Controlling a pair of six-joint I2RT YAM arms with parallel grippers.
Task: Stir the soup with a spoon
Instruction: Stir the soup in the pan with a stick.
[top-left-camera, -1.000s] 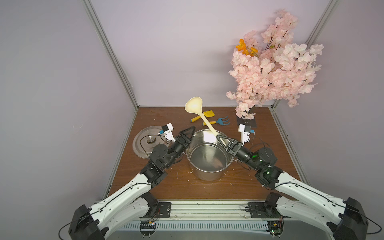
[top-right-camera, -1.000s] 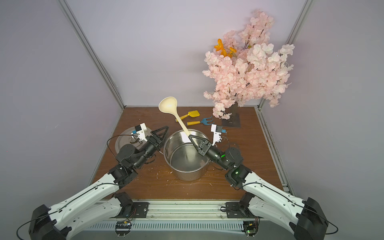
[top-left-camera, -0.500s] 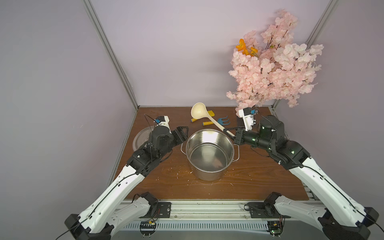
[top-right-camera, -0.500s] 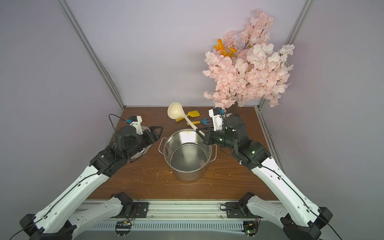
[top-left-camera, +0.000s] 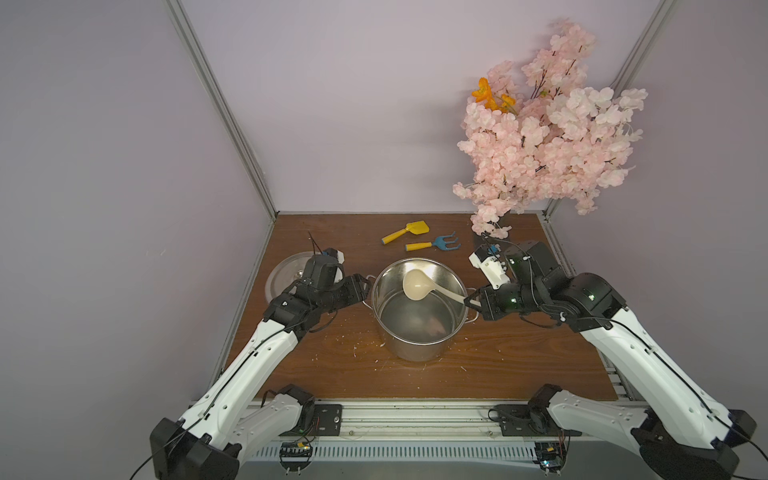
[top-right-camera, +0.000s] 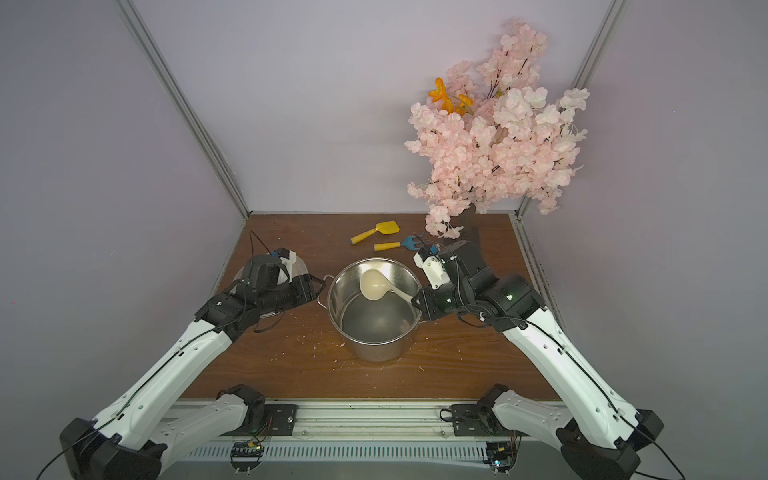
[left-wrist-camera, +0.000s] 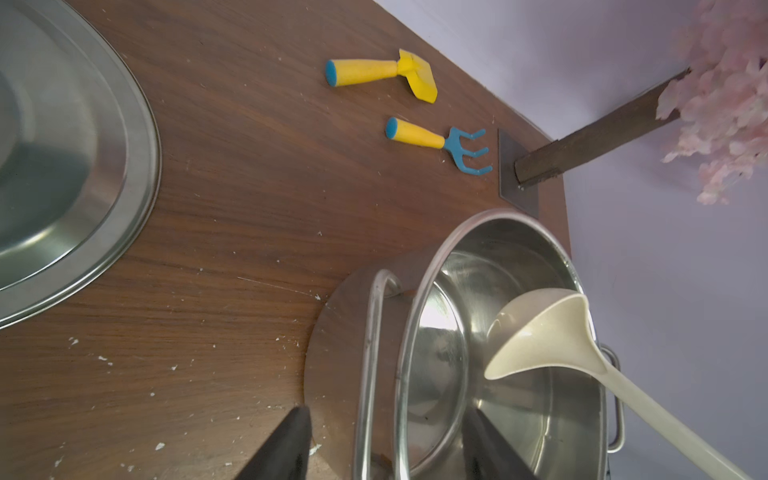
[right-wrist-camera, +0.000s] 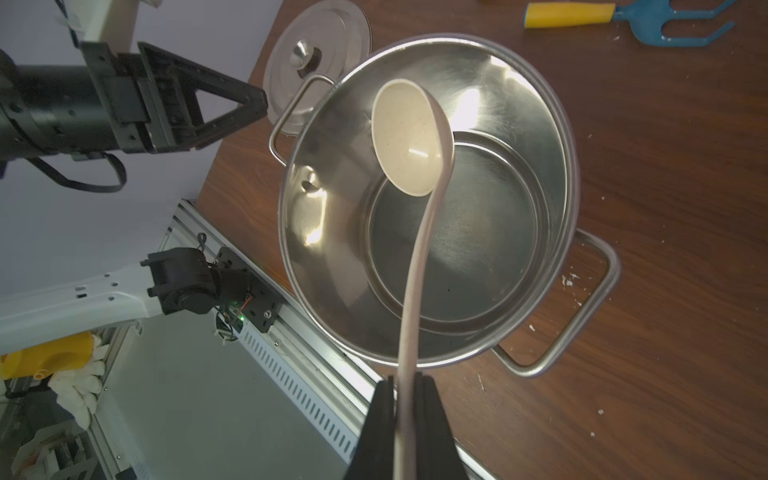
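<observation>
The spoon's handle is slanting across the pot's rim (top-left-camera: 456, 296). My right gripper should go in over the pot's opening (top-left-camera: 432, 310) and lower the spoon's bowl before it stirs.
A large steel pot (top-left-camera: 415, 351) stands mid-table, and I make out no soup in it, only shiny bare steel (right-wrist-camera: 457, 249). My right gripper (top-left-camera: 471, 300) (right-wrist-camera: 409, 380) hangs just outside the pot's right rim, shut on the slim handle of the cream spoon. The spoon's round bowl (top-left-camera: 417, 284) (top-right-camera: 374, 284) (right-wrist-camera: 407, 141) (left-wrist-camera: 544, 332) hangs over the back left of the pot's mouth. My left gripper (top-left-camera: 365, 286) (left-wrist-camera: 386, 411) is open at the pot's left handle (left-wrist-camera: 374, 332). Handle and rim lie between its jaws, untouched.
The flat steel lid (top-left-camera: 286, 276) (right-wrist-camera: 328, 33) lies left of the pot, under my left wrist. A yellow toy shovel (top-left-camera: 405, 232) and a blue toy rake (top-left-camera: 432, 245) lie behind the pot. A pink blossom tree (top-left-camera: 540, 137) stands at the back right. Crumbs dot the wooden table (top-left-camera: 332, 365).
My right arm has brought the spoon down from high behind the pot, so its bowl now hangs over the pot's mouth. My left gripper moved left and down to the pot's left handle.
</observation>
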